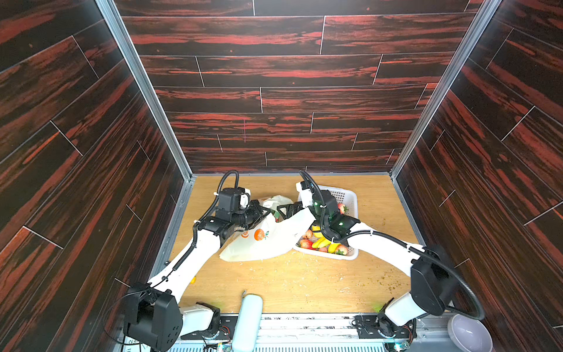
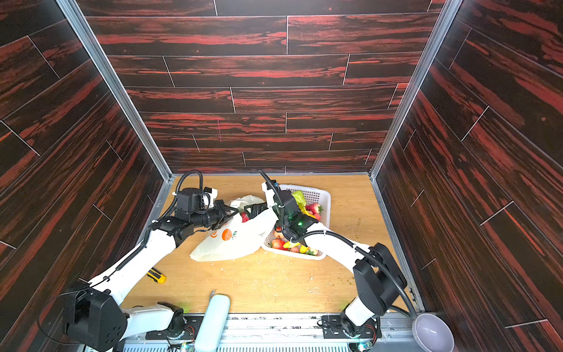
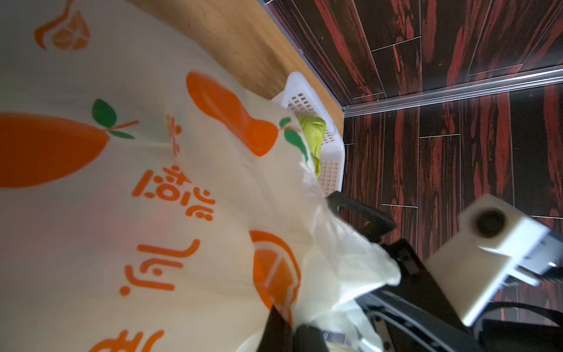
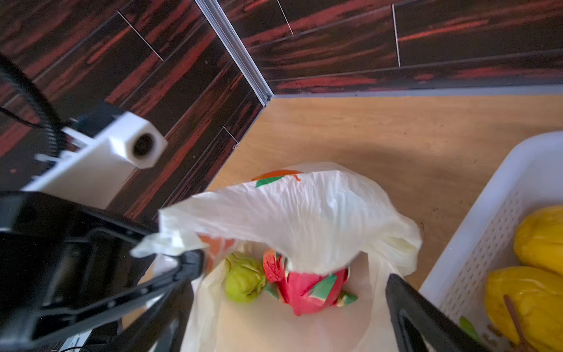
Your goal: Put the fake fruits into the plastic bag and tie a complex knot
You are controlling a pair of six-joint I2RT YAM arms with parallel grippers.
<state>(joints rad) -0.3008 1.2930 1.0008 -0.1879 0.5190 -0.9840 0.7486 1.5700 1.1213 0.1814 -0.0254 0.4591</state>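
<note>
My right gripper should back out, grab the bag's rim [image 4: 403, 243] beside the basket and pull the bag's opening open, because the plastic bag's far rim [image 4: 316, 249] sags over the dragon fruit.
The plastic bag [image 1: 268, 240] [image 2: 231, 240], cream with orange prints, lies on the wooden floor left of the white basket [image 1: 350, 195]. My left gripper [image 1: 263, 213] [image 3: 292, 332] is shut on the bag's rim and holds the mouth up. Opposite it, my right gripper [image 1: 285, 210] [image 4: 289, 298] stands open at the mouth, holding nothing. Just below its fingers, inside the bag, lie a pink-red dragon fruit [image 4: 307, 289] and a green fruit [image 4: 243, 283]. Strawberries [image 1: 306, 243], bananas [image 1: 321, 242] and yellow fruits [image 4: 539, 237] sit in the basket.
The right forearm crosses over the basket [image 2: 323, 195], which also holds a leafy green piece [image 2: 300, 198]. A yellow-black tool [image 2: 157, 276] lies under the left arm. At the front edge are a pale blue object [image 1: 249, 317] and a bowl [image 1: 469, 333]. Dark walls enclose three sides.
</note>
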